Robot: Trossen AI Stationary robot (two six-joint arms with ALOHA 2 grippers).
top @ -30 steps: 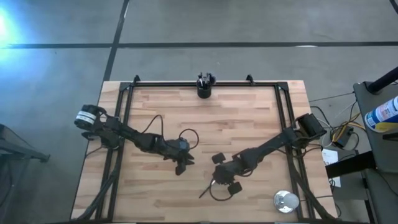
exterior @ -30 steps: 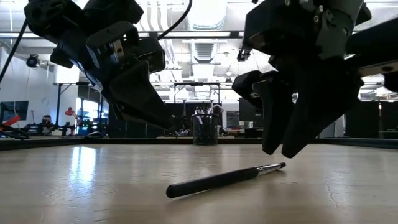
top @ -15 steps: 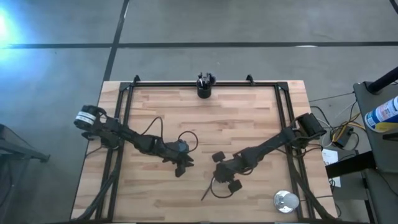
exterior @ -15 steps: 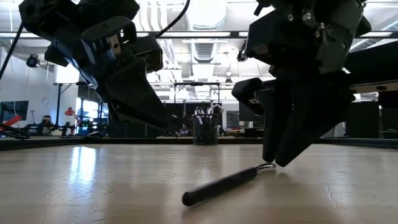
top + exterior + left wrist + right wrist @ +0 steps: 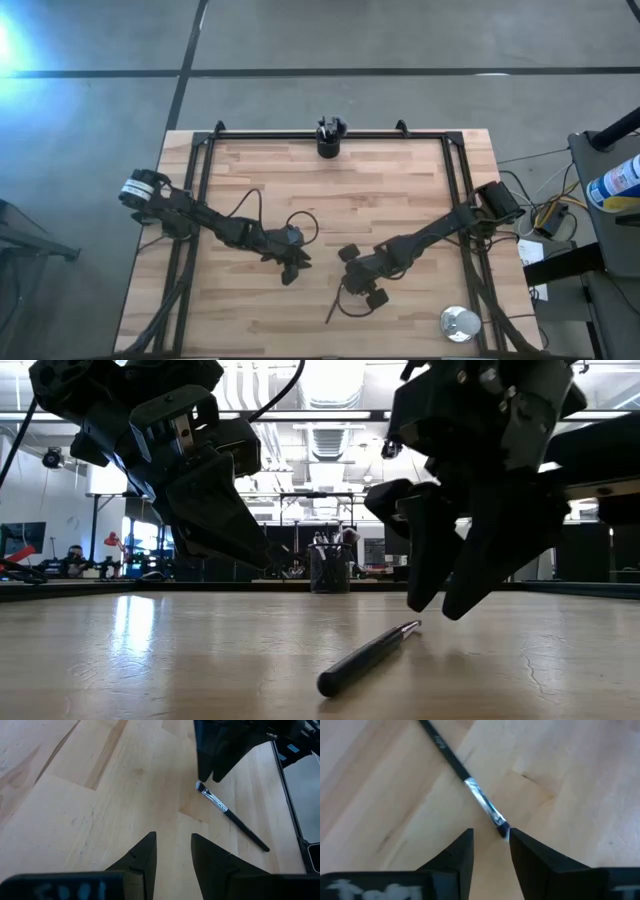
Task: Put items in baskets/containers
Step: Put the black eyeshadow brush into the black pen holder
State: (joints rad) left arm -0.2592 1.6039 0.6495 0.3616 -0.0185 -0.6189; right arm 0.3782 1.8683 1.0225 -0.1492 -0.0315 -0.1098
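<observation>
The brush's bristle tip (image 5: 503, 828) is at a gripper finger's end; my right gripper should center on it, pinch it and lift the brush toward my left gripper.
One thin dark brush (image 5: 336, 306) lies flat on the wooden table near its front edge, bristle tip (image 5: 503, 830) toward my right gripper. My right gripper (image 5: 491, 836) (image 5: 348, 288) stands open, slanting down over that tip, which lies just at one finger's end. My left gripper (image 5: 174, 840) (image 5: 291, 266) hangs open left of it, above bare wood, with nothing between its fingers. The black cup (image 5: 329, 142) stands upright at the far edge's middle with several brushes in it. My right gripper slants down from the table's right over the brush's bristle tip (image 5: 503, 830). The tip lies right at the end of one finger (image 5: 516, 840); whether the finger touches it, I cannot tell. The brush lies flat on the table.
A round silver disc (image 5: 460, 322) lies at the near right corner. A black frame rail (image 5: 320, 134) runs along the far edge and down both sides. Cables loop from both arms onto the wood. Bare wood lies between the arms and the cup (image 5: 330, 568).
My right gripper shut partway at the brush's bristle end and has opened again, staying where it was. The brush stayed on the table but turned about: its handle end swung toward the right and its tip shifted a little to the left.
</observation>
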